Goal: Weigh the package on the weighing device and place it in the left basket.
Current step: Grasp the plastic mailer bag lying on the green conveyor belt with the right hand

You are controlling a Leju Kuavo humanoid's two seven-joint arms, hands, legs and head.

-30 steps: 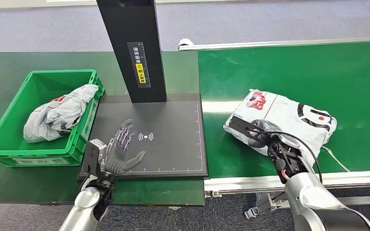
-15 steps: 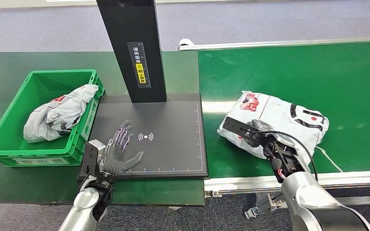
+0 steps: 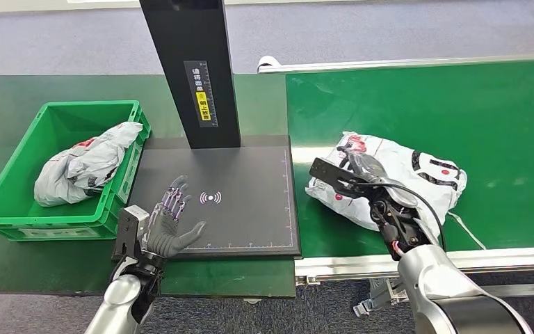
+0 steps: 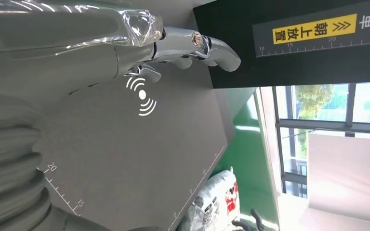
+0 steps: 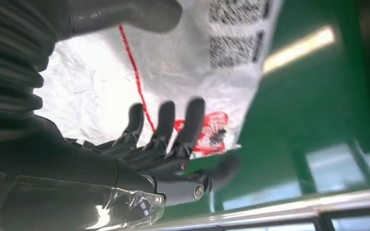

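My gripper will make the white plastic package (image 3: 396, 157) fold and droop when it lifts it, because the package's loose end (image 3: 457, 179) by the black print has a wavy edge.
A white plastic package (image 3: 427, 174) with red and black print lies on the green conveyor belt (image 3: 459, 104), just right of the scale. My right hand (image 3: 361, 170) reaches over the package's left part with fingers stretched out. In the right wrist view its fingers (image 5: 166, 127) and thumb are spread apart over the package (image 5: 183, 57), closed on nothing. The black scale plate (image 3: 250, 223) lies in the middle with a black column (image 3: 195, 69) behind it. Over the plate's front left corner, my left hand (image 3: 170, 223) hovers open. The left wrist view shows the package (image 4: 217, 202) beyond the plate (image 4: 139, 154).
A green basket (image 3: 14, 216) stands left of the scale on the dark green table and holds another grey-white package (image 3: 87, 163). The belt's metal rail (image 3: 500, 257) runs along its near edge. Grey carpet lies beyond the table.
The package has shifted left along the belt toward the scale. My right hand has moved forward and left over it, fingers now stretched out. My left hand has shifted slightly.
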